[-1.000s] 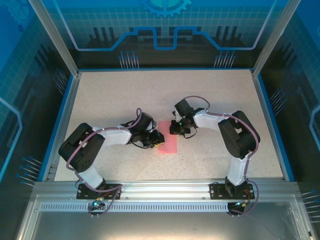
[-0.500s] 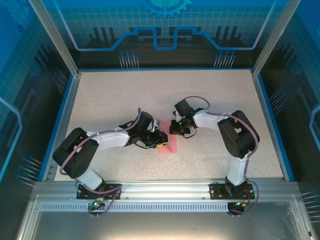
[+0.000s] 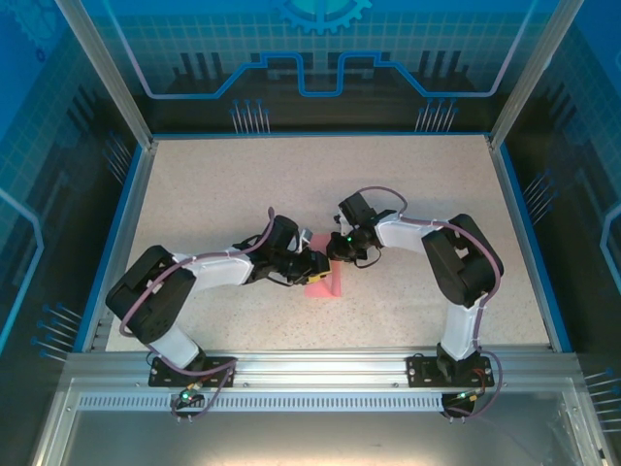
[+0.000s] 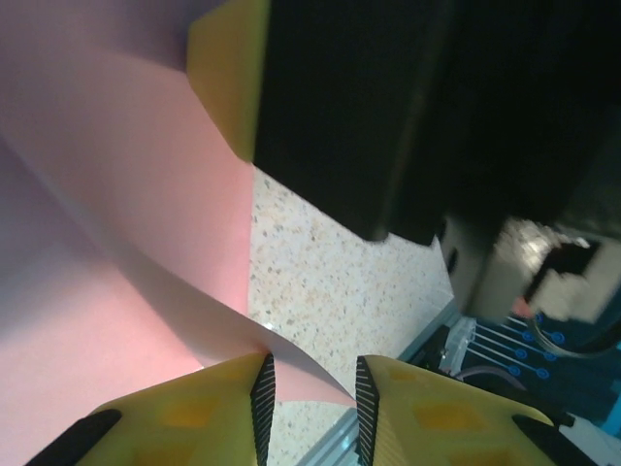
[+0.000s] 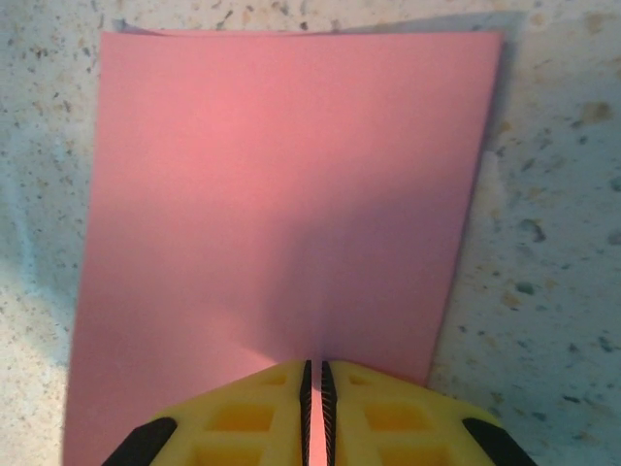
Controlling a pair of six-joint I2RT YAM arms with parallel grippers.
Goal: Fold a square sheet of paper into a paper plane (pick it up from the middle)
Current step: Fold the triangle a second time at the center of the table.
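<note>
The sheet's lifted corner [image 4: 299, 360] is curling up between my left gripper's fingers. My right gripper should hold the flap at the sheet's side edge [image 4: 249, 299] while my left gripper changes its position.
The square sheet of paper [image 3: 326, 283] lies pink on the speckled table between both arms. My right gripper [image 5: 315, 374] is shut on its near edge, and the sheet [image 5: 281, 194] spreads flat ahead as a tall pink rectangle. From above, the right gripper [image 3: 335, 254] sits at the sheet's right edge. My left gripper [image 4: 310, 374] stands open, with a lifted, curling corner of the sheet [image 4: 116, 194] running across the gap between its yellow fingers. Seen from above, the left gripper [image 3: 312, 264] covers the sheet's left part. The right gripper's yellow fingertip [image 4: 228, 78] hangs close above.
The speckled table [image 3: 223, 184] is bounded by a blue rim [image 3: 126, 233] at the sides and an aluminium rail [image 3: 320, 361] at the near edge. Both arm bases stand on that rail. The two grippers are almost touching over the sheet.
My left gripper has moved right and a little farther over the sheet, covering more of it, and the sheet's corner now curls up between its fingers. The right gripper has held still.
</note>
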